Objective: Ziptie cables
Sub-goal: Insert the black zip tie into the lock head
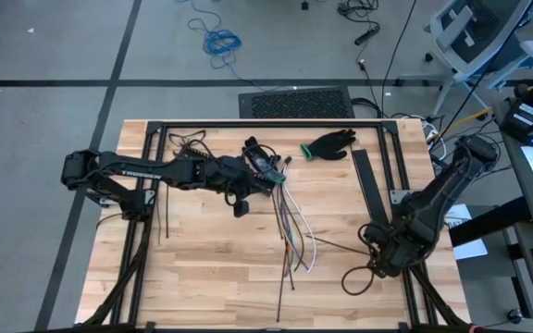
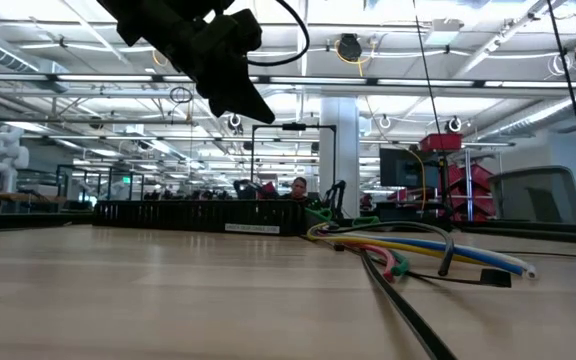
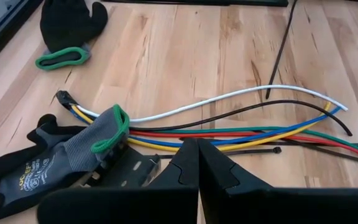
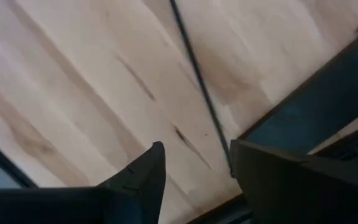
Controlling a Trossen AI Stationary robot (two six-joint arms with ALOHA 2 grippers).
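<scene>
I expect the thin dark ziptie (image 1: 340,246) to stick out with only a slight bend when I lift it, because it runs almost straight across the wood (image 4: 201,81).
The cables (image 1: 290,222) lie loose on the table's middle: white, red, green, blue, yellow and black wires (image 3: 241,127), fanned toward the near edge. In the low view the cables (image 2: 418,250) rest flat on the wood. Thin dark zipties (image 3: 283,50) lie among and beside them. My left gripper (image 1: 240,205) hangs shut above the table just left of the bundle (image 3: 197,168), raised clear in the low view (image 2: 230,75). My right gripper (image 4: 194,165) is open, low over the wood near the right edge (image 1: 378,259), with a thin dark strip (image 4: 191,68) running under the gap.
A grey-and-green glove (image 3: 73,152) lies by the cables' far ends, and a black glove (image 1: 331,143) sits toward the far edge. A long black rail (image 1: 368,185) lies right of the bundle. A dark cord loop (image 1: 357,279) lies near the right gripper. A black frame borders the table.
</scene>
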